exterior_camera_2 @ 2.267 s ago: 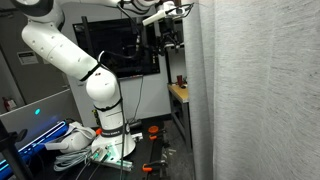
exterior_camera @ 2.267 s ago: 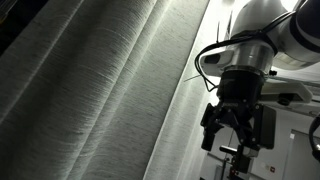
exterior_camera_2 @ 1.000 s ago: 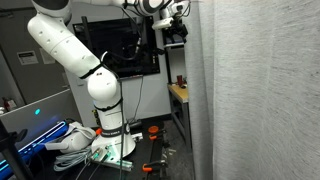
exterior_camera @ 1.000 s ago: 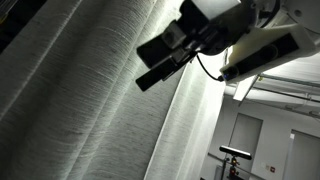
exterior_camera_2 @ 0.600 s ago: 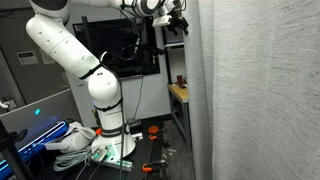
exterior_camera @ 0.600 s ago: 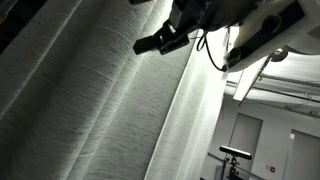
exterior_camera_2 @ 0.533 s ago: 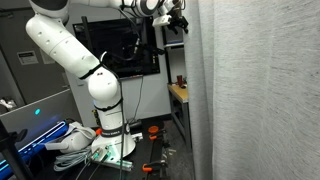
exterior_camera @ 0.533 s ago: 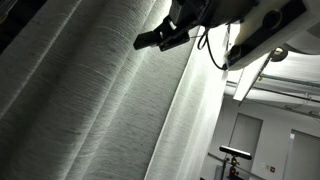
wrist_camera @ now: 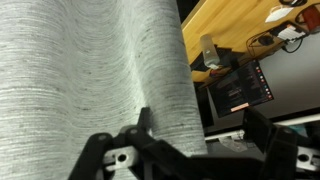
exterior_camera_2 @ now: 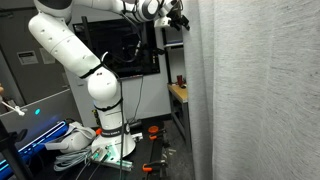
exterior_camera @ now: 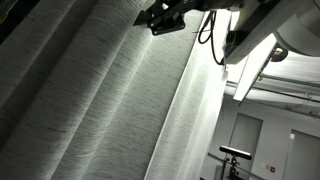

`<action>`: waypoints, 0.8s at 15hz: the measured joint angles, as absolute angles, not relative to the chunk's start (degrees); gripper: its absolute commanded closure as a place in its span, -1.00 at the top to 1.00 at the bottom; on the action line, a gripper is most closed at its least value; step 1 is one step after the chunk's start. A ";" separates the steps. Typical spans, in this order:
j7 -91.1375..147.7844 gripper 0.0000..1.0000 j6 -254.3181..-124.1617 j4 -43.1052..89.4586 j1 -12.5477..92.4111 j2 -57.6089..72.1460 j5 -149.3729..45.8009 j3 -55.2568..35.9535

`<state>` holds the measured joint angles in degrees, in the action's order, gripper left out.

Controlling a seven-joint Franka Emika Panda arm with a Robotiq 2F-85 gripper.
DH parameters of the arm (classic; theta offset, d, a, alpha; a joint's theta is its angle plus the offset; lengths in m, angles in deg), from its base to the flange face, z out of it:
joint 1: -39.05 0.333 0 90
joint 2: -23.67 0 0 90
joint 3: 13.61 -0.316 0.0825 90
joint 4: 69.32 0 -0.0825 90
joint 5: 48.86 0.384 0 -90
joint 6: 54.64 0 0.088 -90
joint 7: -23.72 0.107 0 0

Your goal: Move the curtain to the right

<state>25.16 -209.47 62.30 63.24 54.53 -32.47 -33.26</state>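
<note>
Next, my open gripper goes up the curtain's edge and takes the fold deeper before pulling it across, as the curtain's edge fold sits shallow inside it.
The curtain is a huge pale grey woven drape with long vertical folds. It fills most of exterior view 1, the right part of exterior view 2 and the left of the wrist view. My gripper is high up at the curtain's free edge, near the top of the frame in both exterior views. In the wrist view the gripper is open, its dark fingers wide apart. The curtain's edge fold hangs between them, close to the left finger. I cannot tell whether the fabric touches a finger.
The white arm's base stands on a dark table top among cables. A dark monitor and a wooden table sit behind it, next to the curtain's edge. The wrist view also shows the wooden top and a screen.
The arm has risen along the curtain's edge. The gripper went from hanging beside the fabric to high up against the edge, near the top of the frame.
</note>
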 measured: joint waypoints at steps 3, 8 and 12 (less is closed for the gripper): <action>29.25 0.90 -212.33 62.26 61.11 52.69 -35.29 -34.39; 34.10 0.60 -214.71 61.81 58.40 50.41 -38.44 -36.08; 36.43 0.86 -215.43 61.11 57.51 50.07 -39.87 -37.55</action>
<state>36.43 -215.43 61.11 57.51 50.07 -39.87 -37.55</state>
